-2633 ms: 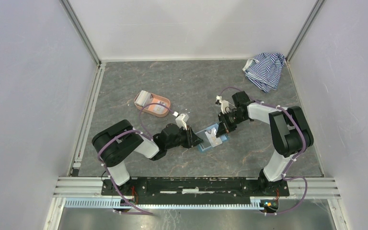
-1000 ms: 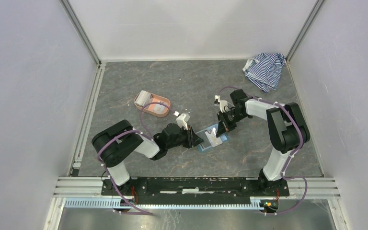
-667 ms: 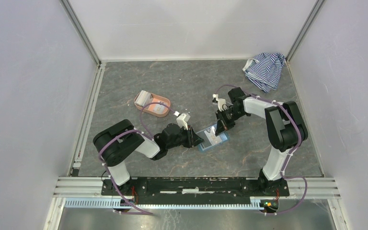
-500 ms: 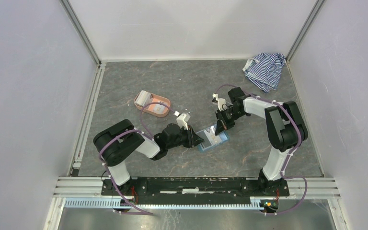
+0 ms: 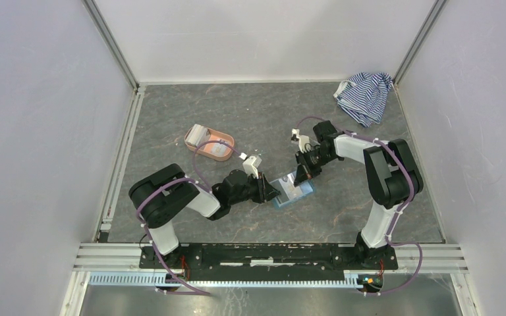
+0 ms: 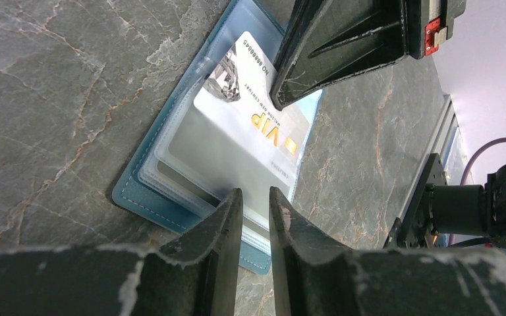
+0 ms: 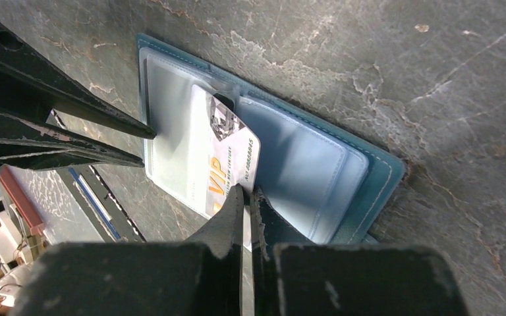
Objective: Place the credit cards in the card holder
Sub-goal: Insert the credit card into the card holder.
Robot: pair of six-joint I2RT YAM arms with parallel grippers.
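The VIP credit card is only partway into the clear sleeve (image 7: pixel 207 155) while my right gripper is pinching it, so I should let go of the card and push its outer edge (image 7: pixel 257 155) in.
The teal card holder (image 5: pixel 301 191) lies open on the table, clear sleeves up; it also shows in the left wrist view (image 6: pixel 134 192) and the right wrist view (image 7: pixel 377 176). My right gripper (image 7: pixel 246 189) is shut on a white VIP credit card (image 7: pixel 223 155) whose far end sits in a clear sleeve. The card also shows in the left wrist view (image 6: pixel 253 113). My left gripper (image 6: pixel 253 195) is narrowly open, its tips resting on the sleeves' near edge. In the top view the left gripper (image 5: pixel 275 192) and right gripper (image 5: pixel 298 176) meet over the holder.
A salmon-pink oval tray (image 5: pixel 219 147) with a whitish card (image 5: pixel 197 135) in it stands left of centre, behind my left arm. A blue-and-white striped cloth (image 5: pixel 364 95) lies in the far right corner. Walls close in the table on three sides.
My right gripper has shifted slightly left with the card over the holder. The left arm and the holder have stayed put.
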